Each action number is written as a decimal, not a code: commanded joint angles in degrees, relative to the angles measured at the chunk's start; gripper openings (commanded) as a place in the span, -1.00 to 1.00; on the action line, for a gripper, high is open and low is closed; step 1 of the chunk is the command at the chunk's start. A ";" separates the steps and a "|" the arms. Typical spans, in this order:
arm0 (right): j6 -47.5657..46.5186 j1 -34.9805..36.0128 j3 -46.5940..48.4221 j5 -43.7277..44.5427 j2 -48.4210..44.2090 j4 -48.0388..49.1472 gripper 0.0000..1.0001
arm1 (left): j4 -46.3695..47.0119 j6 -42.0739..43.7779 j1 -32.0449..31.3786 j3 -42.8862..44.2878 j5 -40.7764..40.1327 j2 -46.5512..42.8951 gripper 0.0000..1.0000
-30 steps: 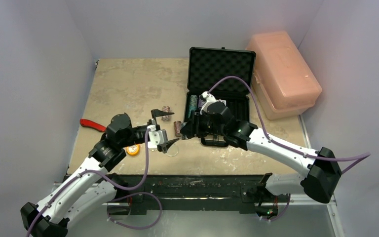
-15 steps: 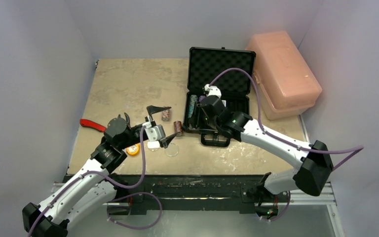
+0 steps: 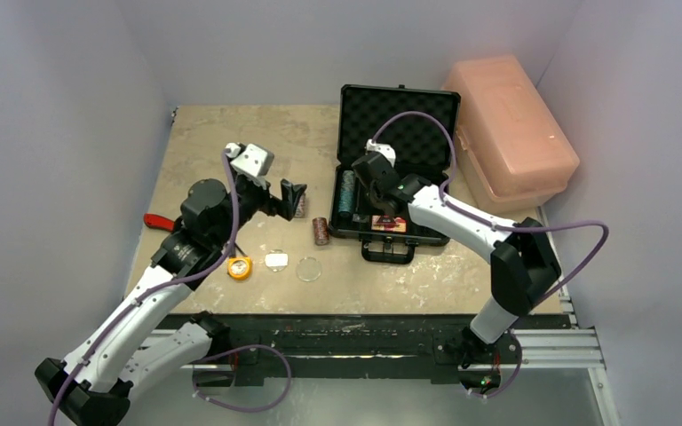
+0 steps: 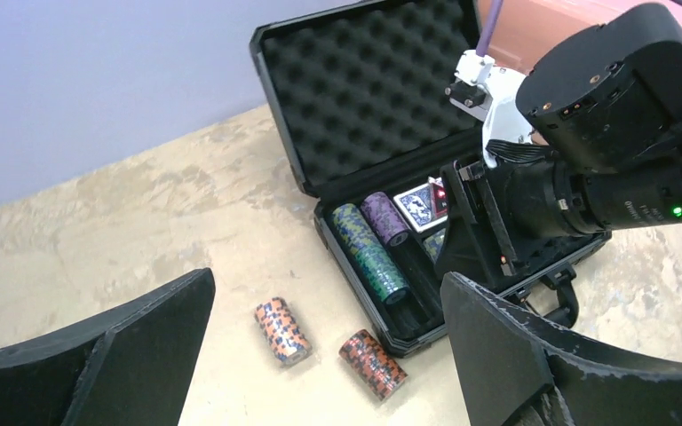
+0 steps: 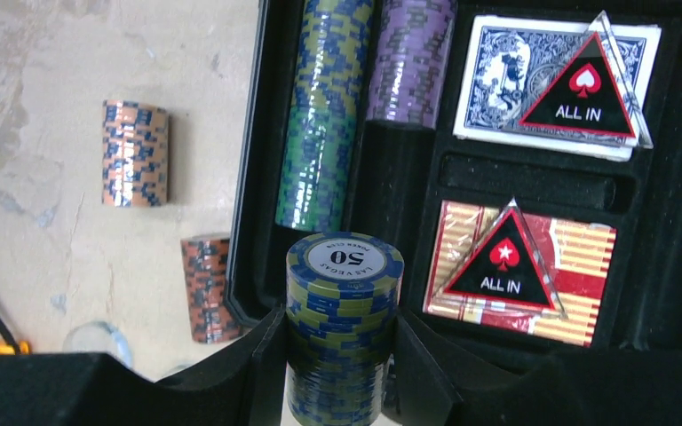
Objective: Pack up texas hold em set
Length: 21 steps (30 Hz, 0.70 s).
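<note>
Next, I open my right gripper and then settle the blue-and-olive chip stack [image 5: 344,262] flat in the empty slot [image 5: 394,177] with closed fingers, because the stack tilts up steeply over the tray.
The black briefcase [image 3: 398,120] lies open with egg-crate foam in its lid. In the right wrist view its tray [image 5: 648,266] holds a teal chip stack [image 5: 324,115], a purple stack [image 5: 408,62] and two card decks [image 5: 497,80] [image 5: 577,275], each with an "ALL IN" triangle on top. My right gripper [image 5: 342,342] is shut on a blue-and-olive chip stack [image 5: 342,293] over the tray's near left part. Two brown chip stacks [image 4: 282,331] [image 4: 373,364] lie on the table left of the case. My left gripper [image 4: 320,355] is open and empty above them. A white disc [image 3: 276,260] and a clear disc [image 3: 308,268] lie nearer.
A big pink plastic box [image 3: 511,129] stands right of the case. An orange tape measure [image 3: 240,268] and a red-handled tool [image 3: 162,222] lie at the left, near my left arm. Grey walls close the table on three sides.
My left gripper has risen from the discs and swung back over the brown stacks. My right gripper has moved from the case's near left edge to over the tray.
</note>
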 commanded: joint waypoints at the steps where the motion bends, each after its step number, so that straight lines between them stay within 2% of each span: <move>1: -1.31 -0.98 5.75 0.40 1.73 1.91 -1.00 | -7.64 -9.11 2.65 3.20 -2.48 -0.26 1.00; 6: -1.91 -1.94 6.90 -0.22 5.40 1.92 -1.00 | -8.40 -10.42 5.25 3.77 0.72 -0.25 1.00; 21: -4.18 -4.68 8.60 -2.26 12.31 4.38 -1.00 | -11.72 -7.91 5.43 5.37 1.08 0.99 0.97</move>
